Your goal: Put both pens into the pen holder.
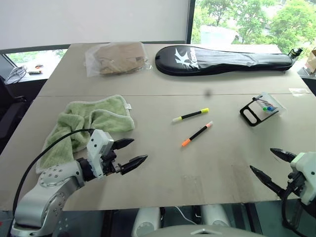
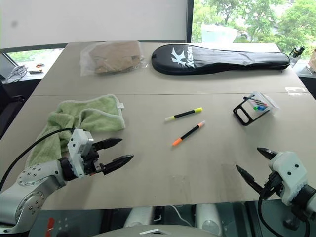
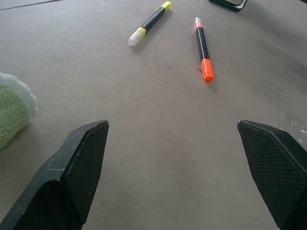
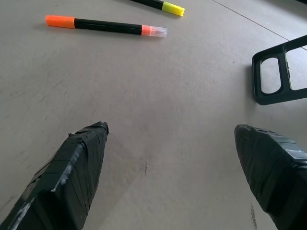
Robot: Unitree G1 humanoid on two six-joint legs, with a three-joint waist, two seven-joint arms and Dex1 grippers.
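Note:
The orange-ended pen (image 1: 197, 134) lies clear of the yellow-ended pen, so the robot's right gripper keeps moving in until its fingers close on the orange-ended pen's black body (image 1: 194, 137).
Two pens lie side by side in the middle of the table: a yellow-ended pen (image 1: 190, 115) and, just nearer me, an orange-ended pen (image 1: 196, 134). The pen holder (image 1: 260, 109), a black frame with clear sides and coloured pens inside, lies tipped over to their right. My left gripper (image 1: 134, 153) hovers open and empty over the table near the front left, well short of the pens. At the front right edge my right gripper (image 1: 269, 164) is open and empty too. The orange-ended pen (image 4: 105, 25) and the holder's frame (image 4: 280, 72) lie ahead of it.
A crumpled green towel (image 1: 84, 123) lies just left of my left gripper. At the back of the table are a long black racket bag (image 1: 222, 59) and a clear bag of brown material (image 1: 117, 58). The table's front edge (image 1: 163, 203) runs close below both grippers.

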